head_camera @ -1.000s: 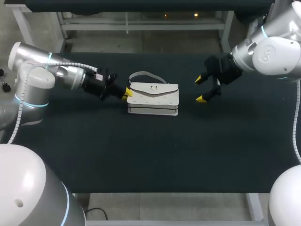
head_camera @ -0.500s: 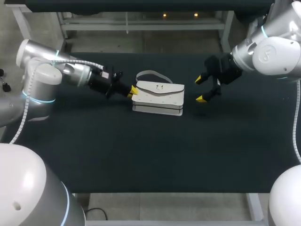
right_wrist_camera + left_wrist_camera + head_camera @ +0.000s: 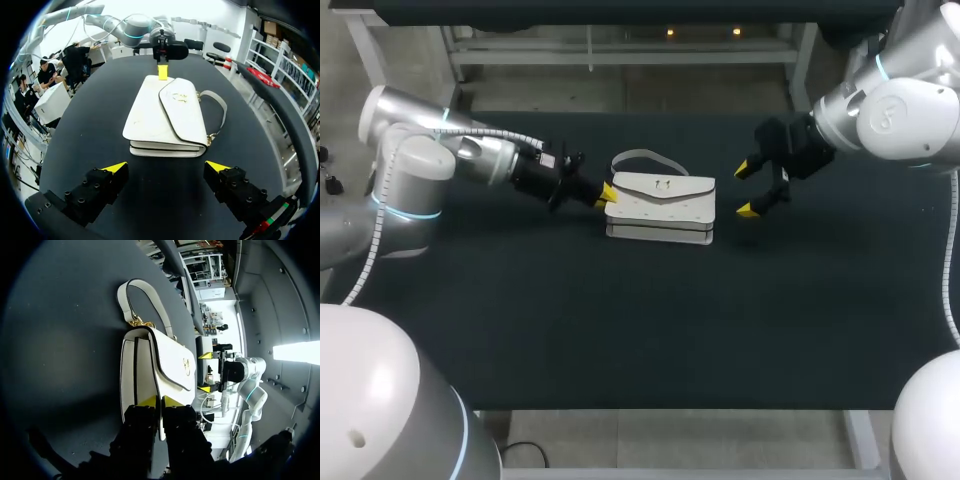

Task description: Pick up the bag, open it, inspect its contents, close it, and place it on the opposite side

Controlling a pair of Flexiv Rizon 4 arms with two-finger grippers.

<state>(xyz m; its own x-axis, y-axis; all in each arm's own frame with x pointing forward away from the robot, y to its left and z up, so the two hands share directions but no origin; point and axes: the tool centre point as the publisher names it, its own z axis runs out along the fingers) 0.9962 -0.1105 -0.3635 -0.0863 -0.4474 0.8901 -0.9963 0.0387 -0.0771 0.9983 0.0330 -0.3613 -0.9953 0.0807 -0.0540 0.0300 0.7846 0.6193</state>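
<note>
The gold clasp (image 3: 663,184) is completely inside the flap's edge (image 3: 688,187), so the flap will swing straight back toward the strap when I raise it.
A white handbag (image 3: 660,208) with a flap and a gold clasp lies flat on the dark table (image 3: 620,320), its strap (image 3: 635,157) looped at the back. My left gripper (image 3: 607,195) is at the bag's left end. In the left wrist view, the left gripper (image 3: 160,401) is shut on the black-trimmed edge of the bag (image 3: 155,365), which runs between the yellow tips. My right gripper (image 3: 747,190) hangs open just right of the bag, not touching it. From the right wrist, the bag (image 3: 165,117) lies ahead of the open right gripper (image 3: 167,166), with my left gripper (image 3: 162,71) beyond it.
The dark tabletop stretches wide in front of the bag and to both sides. A metal frame (image 3: 620,50) runs behind the table's far edge.
My left gripper has moved to the right, and the bag has shifted right with it, closer to the right gripper. The right arm has stayed where it was.
</note>
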